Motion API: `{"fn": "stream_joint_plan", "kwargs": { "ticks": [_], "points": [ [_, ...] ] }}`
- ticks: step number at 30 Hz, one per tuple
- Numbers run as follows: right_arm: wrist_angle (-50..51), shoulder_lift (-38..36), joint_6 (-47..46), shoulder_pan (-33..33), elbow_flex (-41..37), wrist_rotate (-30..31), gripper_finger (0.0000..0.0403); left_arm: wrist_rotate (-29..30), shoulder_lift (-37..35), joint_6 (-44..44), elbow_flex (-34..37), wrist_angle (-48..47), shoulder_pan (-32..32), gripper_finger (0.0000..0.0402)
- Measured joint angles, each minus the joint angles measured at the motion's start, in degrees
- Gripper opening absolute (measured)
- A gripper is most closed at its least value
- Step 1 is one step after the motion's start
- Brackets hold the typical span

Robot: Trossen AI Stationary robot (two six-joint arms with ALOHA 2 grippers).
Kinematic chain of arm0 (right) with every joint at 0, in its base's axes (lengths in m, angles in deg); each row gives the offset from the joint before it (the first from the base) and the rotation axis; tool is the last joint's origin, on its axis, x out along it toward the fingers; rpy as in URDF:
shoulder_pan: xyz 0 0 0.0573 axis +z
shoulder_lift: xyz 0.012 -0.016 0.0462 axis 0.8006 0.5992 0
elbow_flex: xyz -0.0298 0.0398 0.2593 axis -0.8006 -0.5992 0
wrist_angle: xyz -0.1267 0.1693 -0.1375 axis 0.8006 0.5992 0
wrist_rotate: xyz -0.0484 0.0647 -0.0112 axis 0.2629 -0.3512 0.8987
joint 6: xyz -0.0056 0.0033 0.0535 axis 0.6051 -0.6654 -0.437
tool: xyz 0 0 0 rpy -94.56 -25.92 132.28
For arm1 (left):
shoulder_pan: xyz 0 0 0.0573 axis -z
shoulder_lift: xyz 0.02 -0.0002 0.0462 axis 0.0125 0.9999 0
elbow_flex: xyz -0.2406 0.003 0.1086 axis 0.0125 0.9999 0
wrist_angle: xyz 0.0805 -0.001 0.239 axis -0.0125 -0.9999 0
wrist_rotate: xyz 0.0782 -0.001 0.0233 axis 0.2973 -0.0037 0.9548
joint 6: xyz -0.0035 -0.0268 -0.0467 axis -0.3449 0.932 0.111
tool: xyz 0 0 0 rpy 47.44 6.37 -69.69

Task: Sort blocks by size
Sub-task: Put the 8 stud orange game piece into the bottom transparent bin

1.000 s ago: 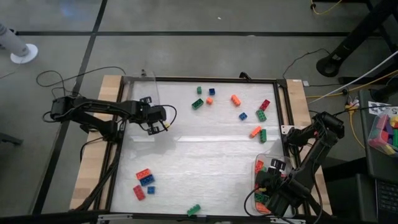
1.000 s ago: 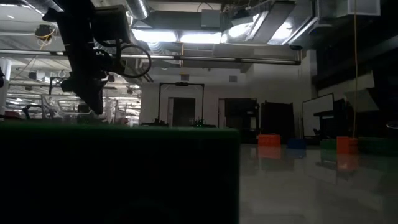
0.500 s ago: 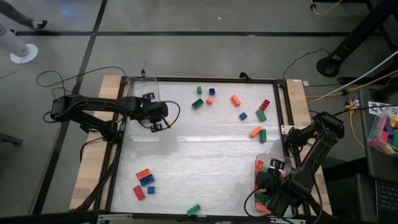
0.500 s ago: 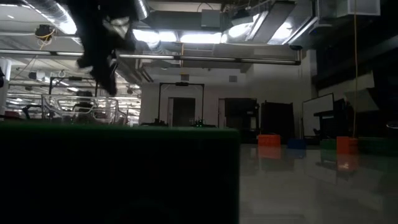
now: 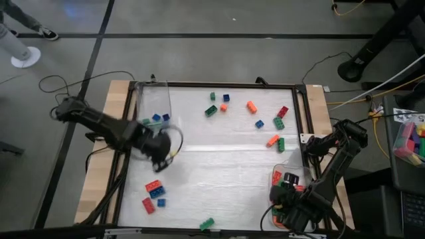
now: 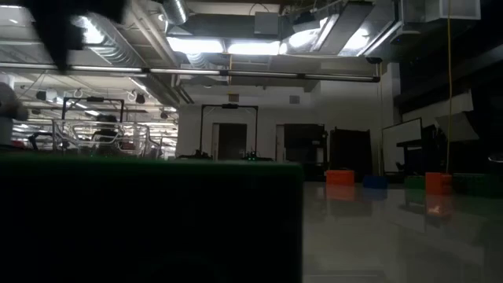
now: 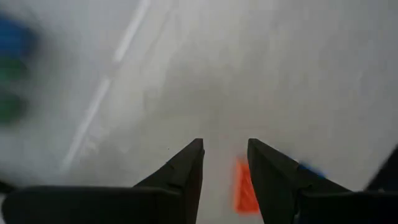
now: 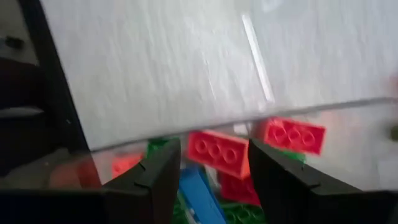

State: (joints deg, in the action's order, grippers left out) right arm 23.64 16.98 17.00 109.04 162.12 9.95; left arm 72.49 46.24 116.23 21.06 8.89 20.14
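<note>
The orange-red block's side [image 5: 151, 182] away from the blue block is free, so the robot's left gripper should keep moving down toward the orange-red block until its fingers close there.
Loose blocks lie on the white table top: a far group around an orange block [image 5: 252, 106], and a near-left cluster with an orange-red block [image 5: 153, 185]. Small blue and green blocks [image 5: 156, 118] lie in a clear container [image 5: 153, 96] at the far left. My left gripper [image 5: 161, 156] hangs open and holds nothing between that container and the near-left cluster. In its wrist view the orange-red block [image 7: 245, 186] shows below the gap [image 7: 225, 152]. My right gripper [image 8: 214, 158] stands open over a clear container [image 5: 285, 192] at the near right. A red block [image 8: 217, 152] lies below the gap, among other blocks.
A black frame [image 5: 229, 84] runs round the table top. A green block [image 5: 207, 224] lies at the near edge and fills the low view's left [image 6: 149, 220]. Bare table top lies in the middle [image 5: 219, 166]. A bin of coloured blocks [image 5: 412, 139] stands off the table's right side.
My left gripper has swung from the far-left container toward the table's near edge, rising and rolling about its wrist. The small blue and green blocks in that container now show. My right gripper has shifted a little to the left over its container.
</note>
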Motion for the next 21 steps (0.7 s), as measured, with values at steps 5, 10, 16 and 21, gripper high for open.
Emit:
{"fn": "stream_joint_plan", "kwargs": {
  "ticks": [5, 10, 16, 21],
  "points": [
    [-3.1, 0.0, 4.4, 0.0, 0.0, 1.1, 0.0188, 0.0, 0.0, 17.1, 4.5, 2.6, 14.2, 0.0113],
    [-4.5, 0.0, 6.8, 0.0, 0.0, 1.5, 0.0188, 0.1, 0.0, 27.9, 10.0, 8.0, 21.3, 0.0113],
    [-6.6, 0.0, 6.8, 0.0, 0.0, 2.6, 0.0188, 0.0, 0.0, 28.1, 17.5, 19.6, 25.2, 0.0113],
    [-7.0, 0.0, 6.8, 0.0, 0.0, 2.6, 0.0188, -1.5, 0.1, 26.9, 21.3, 23.7, 26.4, 0.0113]
  ]
}}
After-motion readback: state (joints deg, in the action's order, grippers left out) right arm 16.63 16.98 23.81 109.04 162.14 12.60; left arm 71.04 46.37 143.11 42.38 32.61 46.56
